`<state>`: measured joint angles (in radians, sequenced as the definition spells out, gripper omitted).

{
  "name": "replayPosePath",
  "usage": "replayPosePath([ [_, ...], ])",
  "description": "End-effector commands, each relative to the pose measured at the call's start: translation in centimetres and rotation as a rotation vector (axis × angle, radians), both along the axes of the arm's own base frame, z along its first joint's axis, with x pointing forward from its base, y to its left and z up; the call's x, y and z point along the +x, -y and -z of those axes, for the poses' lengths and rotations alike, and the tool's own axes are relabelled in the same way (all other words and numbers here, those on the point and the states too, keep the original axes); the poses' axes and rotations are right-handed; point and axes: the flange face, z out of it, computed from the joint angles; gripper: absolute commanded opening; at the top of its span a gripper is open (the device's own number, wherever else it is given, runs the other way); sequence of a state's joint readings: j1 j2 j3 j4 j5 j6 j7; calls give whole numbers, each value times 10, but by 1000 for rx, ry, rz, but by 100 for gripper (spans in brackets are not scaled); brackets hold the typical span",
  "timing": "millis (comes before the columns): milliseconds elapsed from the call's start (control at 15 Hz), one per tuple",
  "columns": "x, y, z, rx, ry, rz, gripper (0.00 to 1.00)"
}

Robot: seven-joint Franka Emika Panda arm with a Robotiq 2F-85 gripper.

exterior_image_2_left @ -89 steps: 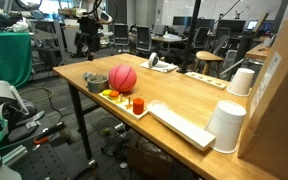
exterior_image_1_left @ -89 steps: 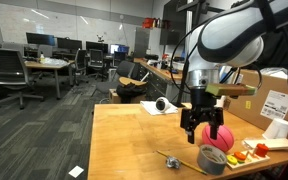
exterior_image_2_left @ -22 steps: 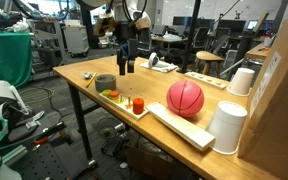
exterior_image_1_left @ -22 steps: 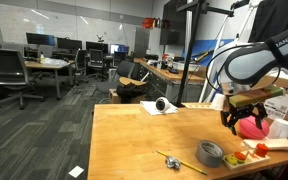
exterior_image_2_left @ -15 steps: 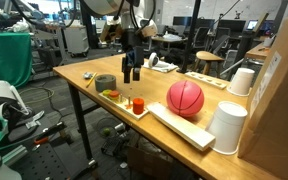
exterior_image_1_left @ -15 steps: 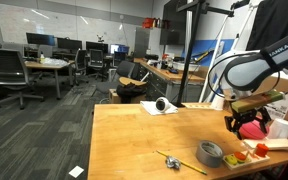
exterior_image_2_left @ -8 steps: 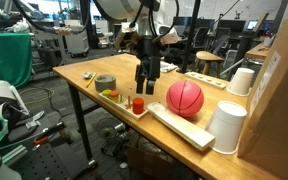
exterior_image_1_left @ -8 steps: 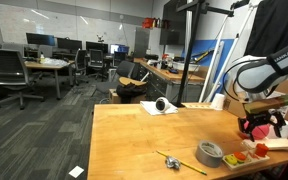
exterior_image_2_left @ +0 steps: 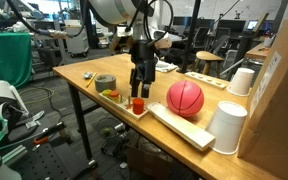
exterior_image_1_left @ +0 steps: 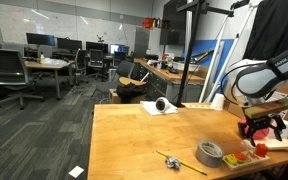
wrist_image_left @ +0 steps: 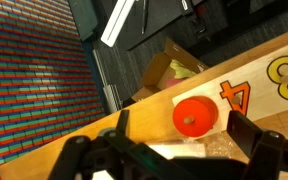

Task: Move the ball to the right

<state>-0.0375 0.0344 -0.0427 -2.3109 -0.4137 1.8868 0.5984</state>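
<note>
My open gripper should move up clear of the tray and swing over to the red-pink ball [exterior_image_2_left: 186, 98], because it hangs low over the orange toy piece [exterior_image_2_left: 138, 106], beside the ball.
The red-pink ball [exterior_image_2_left: 186, 98] rests on the wooden table next to a white flat board, apart from my gripper. In an exterior view it shows only as red patches behind the fingers [exterior_image_1_left: 254, 128]. My gripper [exterior_image_2_left: 138, 90] is open and empty, hanging low over the wooden tray [exterior_image_2_left: 121, 106] just beside the ball. In the wrist view the open fingers [wrist_image_left: 184, 130] straddle a small round orange toy piece [wrist_image_left: 194, 117] on a board with orange numbers. The ball is out of the wrist view.
A grey tape roll [exterior_image_2_left: 105, 82] lies beside the tray and also shows in an exterior view [exterior_image_1_left: 211, 155]. White cups [exterior_image_2_left: 227, 125] and a cardboard box [exterior_image_2_left: 282, 90] stand past the ball. A small tool [exterior_image_1_left: 171, 158] lies on the table.
My gripper has moved over to the tray and come lower, nearer the ball, in the last second and a half. The ball has not moved in the last second and a half.
</note>
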Motion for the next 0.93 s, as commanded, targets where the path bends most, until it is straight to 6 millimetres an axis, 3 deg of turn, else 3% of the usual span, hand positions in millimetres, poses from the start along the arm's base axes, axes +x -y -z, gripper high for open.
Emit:
replayPosePath([
  [0,-6,-25,3,-36,-6,-65,100],
  [200,0,-37,0,-61,7,-85,100],
  [333,8,-29,-1,-76,11,-57,100],
  [667,35,18,-2,-68,40,72,100],
  [867,54,34,0,-31,58,124,100],
])
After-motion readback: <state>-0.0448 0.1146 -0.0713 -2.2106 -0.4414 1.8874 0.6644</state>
